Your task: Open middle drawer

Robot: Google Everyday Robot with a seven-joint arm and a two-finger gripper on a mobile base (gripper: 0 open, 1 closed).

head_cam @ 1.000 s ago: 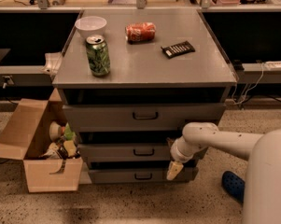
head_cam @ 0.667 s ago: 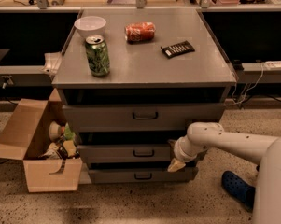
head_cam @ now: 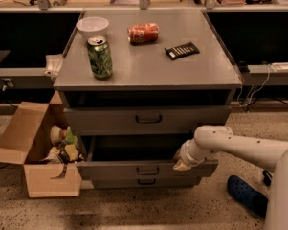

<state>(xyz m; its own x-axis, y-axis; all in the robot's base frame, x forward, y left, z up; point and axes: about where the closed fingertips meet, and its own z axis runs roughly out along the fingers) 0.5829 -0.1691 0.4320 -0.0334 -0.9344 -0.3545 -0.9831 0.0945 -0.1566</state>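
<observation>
I can see the middle drawer is only partway out with my gripper high at its top edge (head_cam: 170, 163), so next I open, reach lower over the drawer front (head_cam: 182, 178) and pull further.
The middle drawer (head_cam: 115, 169) is a grey metal front with a small dark loop handle (head_cam: 147, 170) at its centre. It stands pulled out from the cabinet, with a dark gap open above it. My gripper (head_cam: 182, 164) is at the end of the white arm (head_cam: 239, 147), which comes in from the right. It sits at the top edge of the drawer front, right of the handle. The top drawer (head_cam: 148, 119) is closed above, and the bottom drawer (head_cam: 147, 181) shows as a thin strip below.
On the cabinet top (head_cam: 148, 66) stand a green can (head_cam: 100, 56), a white bowl (head_cam: 92, 26), a lying red can (head_cam: 143, 33) and a dark flat packet (head_cam: 182, 51). An open cardboard box (head_cam: 33, 152) of items stands left. A blue shoe (head_cam: 246, 195) lies right.
The middle drawer front has come out towards the camera, opening a dark gap above it. My gripper and forearm have moved outward with it.
</observation>
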